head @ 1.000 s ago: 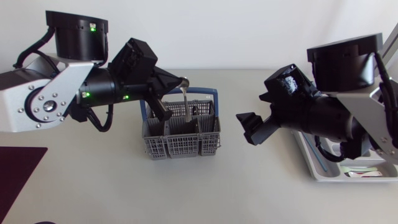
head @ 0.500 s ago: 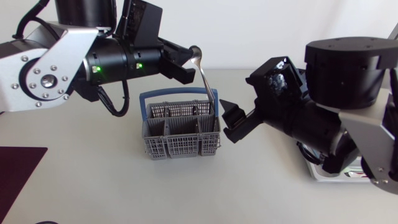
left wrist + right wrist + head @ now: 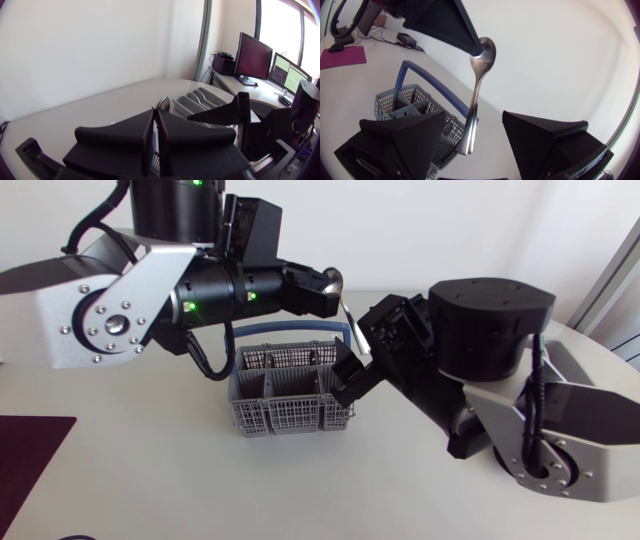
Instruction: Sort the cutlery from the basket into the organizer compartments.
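The grey basket shows only mesh and dividers (image 3: 290, 383) inside, so I should expect the basket to be empty when I take the silver spoon (image 3: 350, 321) away.
My left gripper (image 3: 325, 285) is shut on the bowl end of a silver spoon (image 3: 334, 279), held above the grey basket (image 3: 290, 405) with its blue handle. In the right wrist view the spoon (image 3: 476, 85) hangs handle-down from the left gripper's fingertips. Its handle sits between the spread fingers of my right gripper (image 3: 474, 116), close to one finger (image 3: 410, 140). The right gripper (image 3: 362, 345) is open at the basket's right end. In the left wrist view the left gripper (image 3: 155, 117) shows only the spoon's bowl (image 3: 162, 103), with the grey organizer (image 3: 196, 100) beyond. The head view hides the organizer behind my right arm.
A dark purple mat (image 3: 30, 460) lies at the table's front left corner. The basket (image 3: 405, 102) stands under and beside the right gripper. My two arms crowd the space over the basket's right side.
The left gripper has lifted the spoon out of the basket and carried it up and right. The right arm has swung left to bring its fingers around the handle, narrowing a little.
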